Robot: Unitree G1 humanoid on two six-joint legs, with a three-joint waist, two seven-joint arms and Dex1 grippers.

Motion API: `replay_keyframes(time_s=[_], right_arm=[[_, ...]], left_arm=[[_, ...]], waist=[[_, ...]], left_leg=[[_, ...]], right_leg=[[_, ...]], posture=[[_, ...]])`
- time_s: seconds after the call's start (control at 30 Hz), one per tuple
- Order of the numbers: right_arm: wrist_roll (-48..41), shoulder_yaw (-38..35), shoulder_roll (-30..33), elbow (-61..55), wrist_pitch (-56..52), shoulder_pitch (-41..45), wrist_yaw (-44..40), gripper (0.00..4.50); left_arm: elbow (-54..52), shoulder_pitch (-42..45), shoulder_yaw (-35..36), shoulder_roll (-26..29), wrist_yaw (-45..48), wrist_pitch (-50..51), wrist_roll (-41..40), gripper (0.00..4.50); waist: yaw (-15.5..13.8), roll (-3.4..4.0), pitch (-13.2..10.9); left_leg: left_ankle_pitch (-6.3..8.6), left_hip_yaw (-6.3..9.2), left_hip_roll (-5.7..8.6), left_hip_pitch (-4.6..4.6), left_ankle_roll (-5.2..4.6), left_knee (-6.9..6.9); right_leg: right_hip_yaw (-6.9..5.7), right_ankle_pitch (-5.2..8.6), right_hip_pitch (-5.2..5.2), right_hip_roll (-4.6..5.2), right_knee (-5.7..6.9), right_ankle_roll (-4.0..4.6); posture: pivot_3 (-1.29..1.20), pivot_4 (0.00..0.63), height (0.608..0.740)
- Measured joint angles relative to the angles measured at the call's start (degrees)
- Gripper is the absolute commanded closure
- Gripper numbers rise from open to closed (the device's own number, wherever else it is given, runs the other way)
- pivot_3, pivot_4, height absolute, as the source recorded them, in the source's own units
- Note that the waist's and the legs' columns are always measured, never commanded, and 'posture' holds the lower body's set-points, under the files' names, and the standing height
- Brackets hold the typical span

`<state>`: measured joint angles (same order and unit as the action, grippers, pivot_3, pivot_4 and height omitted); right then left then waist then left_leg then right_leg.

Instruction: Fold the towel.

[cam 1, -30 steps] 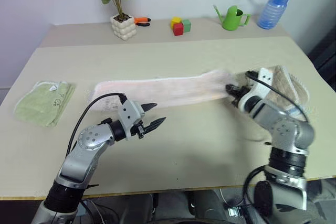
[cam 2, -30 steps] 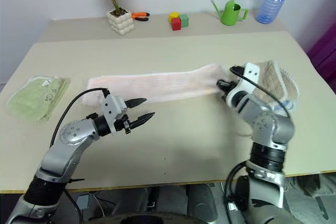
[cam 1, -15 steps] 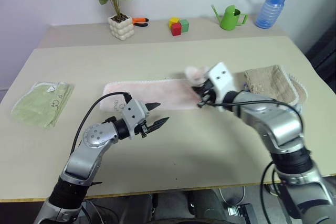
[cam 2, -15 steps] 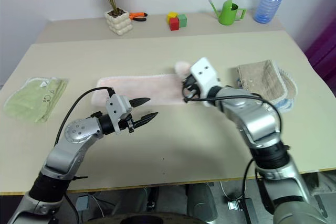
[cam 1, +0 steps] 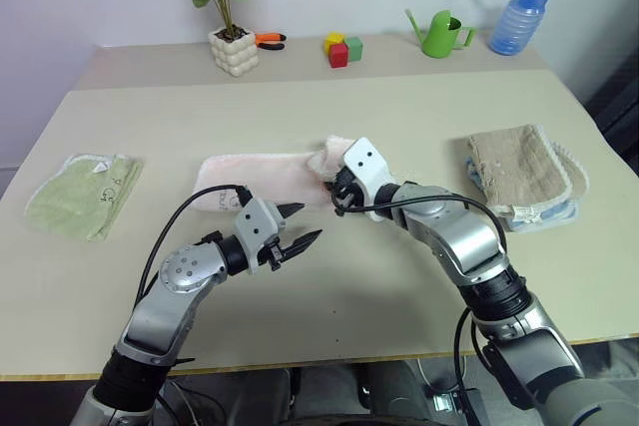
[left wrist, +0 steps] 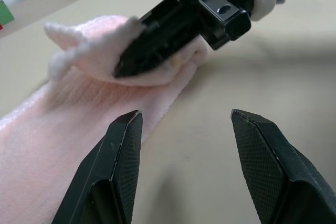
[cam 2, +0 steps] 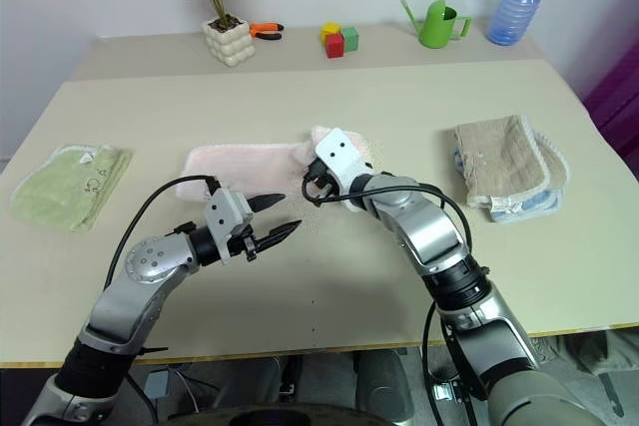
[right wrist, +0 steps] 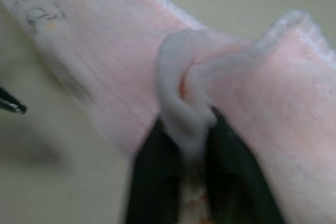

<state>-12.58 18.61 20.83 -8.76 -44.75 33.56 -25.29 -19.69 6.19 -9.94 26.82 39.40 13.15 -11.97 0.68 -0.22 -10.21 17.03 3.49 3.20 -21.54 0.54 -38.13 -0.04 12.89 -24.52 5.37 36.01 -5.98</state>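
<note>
My gripper will carry the edge of the pale pink towel [cam 1: 255, 179]. The towel's raised end [cam 1: 329, 156] curls limply back, so the towel will fold over and settle into a compact pad as I do.
The pale pink towel [cam 1: 250, 172] lies stretched across the middle of the table, its right end lifted and doubled back over the rest. My right gripper [cam 1: 336, 199] is shut on that raised end; the right wrist view shows a bunched fold of the towel [right wrist: 105, 51] pinched between the black fingers [right wrist: 152, 166], with a small dark printed mark [right wrist: 37, 11] near a far corner. My left gripper [cam 1: 300, 226] hovers open just in front of the towel's near edge, holding nothing. In the left wrist view the right gripper's fingers [left wrist: 152, 45] press into the pink cloth.
A folded light green towel [cam 1: 80, 192] lies at the left edge. A beige towel [cam 1: 519, 172] sits on the right. Along the back stand a potted plant [cam 1: 235, 47], orange pliers [cam 1: 268, 40], coloured blocks [cam 1: 341, 49], a green watering can [cam 1: 439, 35] and a blue bottle [cam 1: 517, 19].
My right gripper has carried the towel's right end leftward from beside the beige towel to the middle, doubling it over. The left gripper has stayed where it was.
</note>
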Motion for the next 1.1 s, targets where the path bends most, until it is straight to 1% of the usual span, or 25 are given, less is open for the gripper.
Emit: replay_keyframes(time_s=[0.07, 0.23, 0.33, 0.37, 0.4, 0.47, 0.6, 0.8, 0.9, 1.03, 1.1], right_arm=[[-0.2, -1.3, 0.0, -0.3, 0.9, -0.5, -1.0, 1.65], [-3.6, -6.8, 1.2, -6.0, 1.9, -3.1, -4.5, 1.65], [-7.6, -12.0, 1.4, -7.4, 1.3, -4.7, -5.6, 2.53], [-8.8, -14.6, 1.3, -7.4, 1.0, -5.1, -5.5, 3.02], [-9.7, -16.5, 1.3, -7.3, 0.7, -5.1, -5.4, 3.4], [-10.6, -18.3, 0.9, -7.1, 0.6, -5.0, -5.2, 4.48], [-8.6, -17.4, -1.0, -1.1, 2.5, -3.0, -3.4, 4.48], [-0.4, -10.6, -7.0, 15.8, 13.2, 1.1, -1.4, 4.48], [3.2, -7.6, -8.9, 24.3, 17.6, 1.0, -0.9, 4.48], [5.4, -7.1, -9.3, 27.1, 21.9, 1.1, -1.0, 4.48], [5.3, -7.7, -9.9, 26.9, 22.2, 1.0, -0.8, 4.48]], left_arm=[[-0.2, -0.1, 0.1, 0.1, 0.0, 0.0, 0.0, 1.76], [-0.3, -0.9, 1.8, 0.0, -0.5, 0.7, -0.9, 1.76], [-0.6, -0.9, 3.0, -0.1, -1.1, 1.5, -1.5, 1.76], [-0.7, -1.1, 3.4, -0.2, -1.2, 1.7, -2.0, 1.76], [-0.7, -1.3, 3.9, -0.5, -1.4, 1.7, -2.3, 1.76], [-0.7, -1.3, 4.1, -0.5, -1.7, 1.7, -2.4, 1.76], [-0.7, -1.5, 4.2, -1.5, -2.3, 2.1, -2.9, 1.76], [-0.6, -2.0, 5.2, -2.6, -3.5, 4.3, -4.6, 1.76], [-0.8, -3.3, 5.9, -2.7, -4.9, 6.0, -5.0, 1.76], [-2.2, -5.4, 7.8, -3.3, -7.1, 8.5, -5.7, 1.76], [-4.4, -7.1, 9.1, -3.6, -8.3, 10.1, -6.9, 1.76]], waist=[[0.0, 0.0, 0.0], [0.0, 0.0, 0.0], [-0.1, 0.0, 0.0], [-0.1, -0.01, 0.0], [-0.1, -0.01, 0.0], [0.0, -0.01, 0.0], [0.2, 0.0, 0.0], [0.2, 0.0, 0.0], [0.1, 0.0, 0.0], [0.2, -0.02, 0.0], [0.2, -0.02, 0.0]], left_leg=[[0.0, 0.0, 0.0, 0.0, 0.0, 0.0], [0.0, 0.0, -0.01, 0.0, 0.0, 0.0], [0.0, 0.0, 0.0, 0.0, 0.0, 0.0], [0.0, 0.0, 0.0, 0.0, -0.01, 0.0], [0.0, 0.0, 0.0, 0.0, -0.01, 0.0], [0.0, 0.01, -0.02, 0.02, -0.01, 0.02], [0.0, 0.0, -0.03, 0.04, 0.0, 0.03], [0.0, -0.01, -0.01, 0.04, 0.01, 0.04], [0.0, -0.01, 0.01, 0.01, 0.01, 0.04], [-0.01, 0.0, 0.01, 0.06, 0.02, 0.03], [-0.01, 0.01, -0.01, 0.06, 0.03, 0.03]], right_leg=[[0.0, 0.0, 0.0, 0.0, 0.0, 0.0], [0.0, 0.0, 0.0, 0.0, 0.0, 0.0], [0.0, 0.0, 0.03, 0.01, -0.01, -0.01], [0.0, 0.0, 0.04, 0.01, -0.01, -0.01], [0.0, 0.0, 0.03, 0.01, -0.01, -0.01], [-0.01, 0.0, 0.03, -0.01, -0.01, 0.0], [-0.01, 0.0, 0.02, -0.02, 0.0, 0.0], [0.0, 0.0, 0.01, -0.02, 0.0, 0.0], [0.0, 0.0, 0.0, 0.0, -0.01, 0.0], [0.01, -0.01, 0.02, 0.01, 0.01, 0.0], [0.01, -0.01, 0.03, -0.01, 0.02, 0.01]], posture=[[0.0, 0.15, 0.731], [0.0, 0.15, 0.731], [0.0, 0.15, 0.731], [0.0, 0.15, 0.731], [0.0, 0.15, 0.731], [0.0, 0.15, 0.731], [0.0, 0.15, 0.731], [0.0, 0.15, 0.731], [0.0, 0.15, 0.731], [0.0, 0.15, 0.731], [0.0, 0.15, 0.731]])
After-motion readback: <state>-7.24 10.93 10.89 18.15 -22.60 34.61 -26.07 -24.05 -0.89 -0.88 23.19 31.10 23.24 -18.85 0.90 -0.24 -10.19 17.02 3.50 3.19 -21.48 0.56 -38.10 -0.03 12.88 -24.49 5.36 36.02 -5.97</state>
